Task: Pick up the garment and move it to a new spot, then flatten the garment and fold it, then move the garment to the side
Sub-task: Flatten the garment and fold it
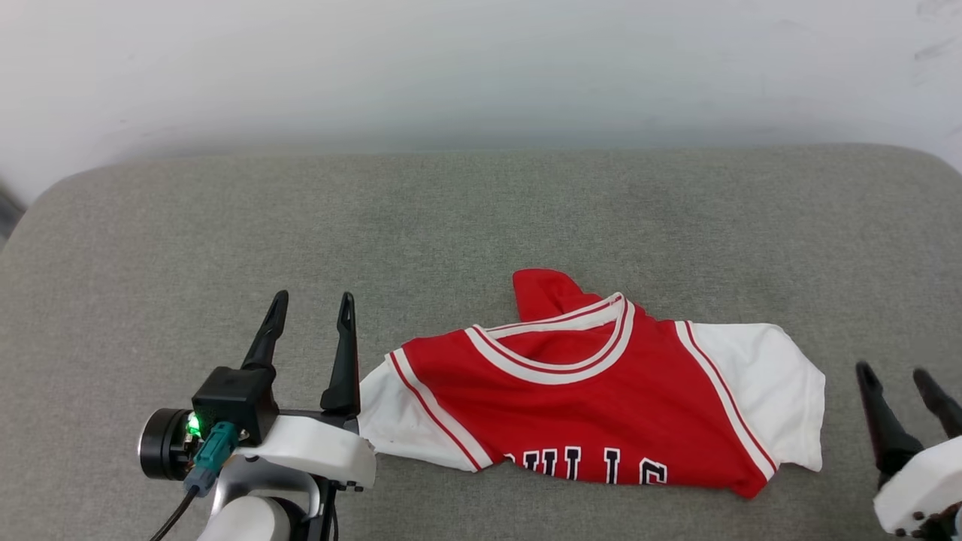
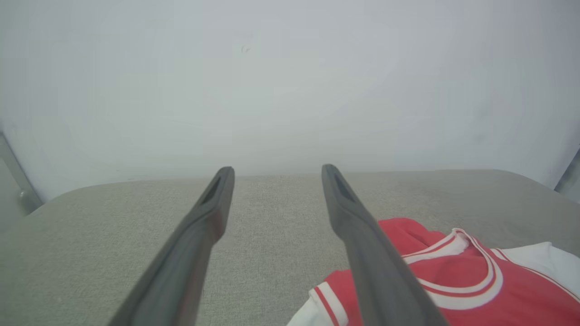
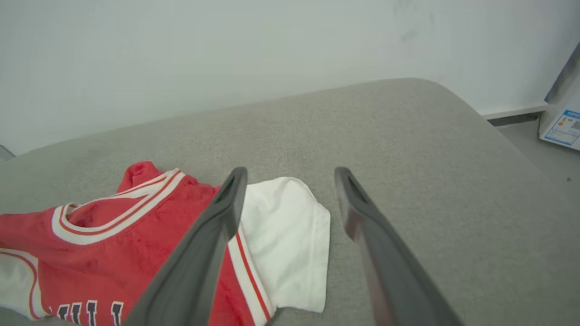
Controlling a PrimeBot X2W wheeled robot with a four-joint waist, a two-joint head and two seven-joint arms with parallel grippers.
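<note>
The garment will open out its hidden lower part when I lift the white sleeves, because Black letters are cut off at the front edge.
The garment is a red jersey T-shirt with white sleeves, lying chest up on the grey cushion, its striped collar toward the far side and black letters near the front edge. A red flap sticks out behind the collar. My left gripper stands open just left of the shirt's white left sleeve, nothing between its fingers. My right gripper is open to the right of the other white sleeve, apart from it. In the left wrist view the garment lies right of the left gripper. The right wrist view shows the garment left of and under the right gripper.
The grey cushion spreads wide, with rounded far corners and bare fabric behind and left of the shirt. A pale wall rises behind it. Past the cushion's right corner, floor and a white box with a label show.
</note>
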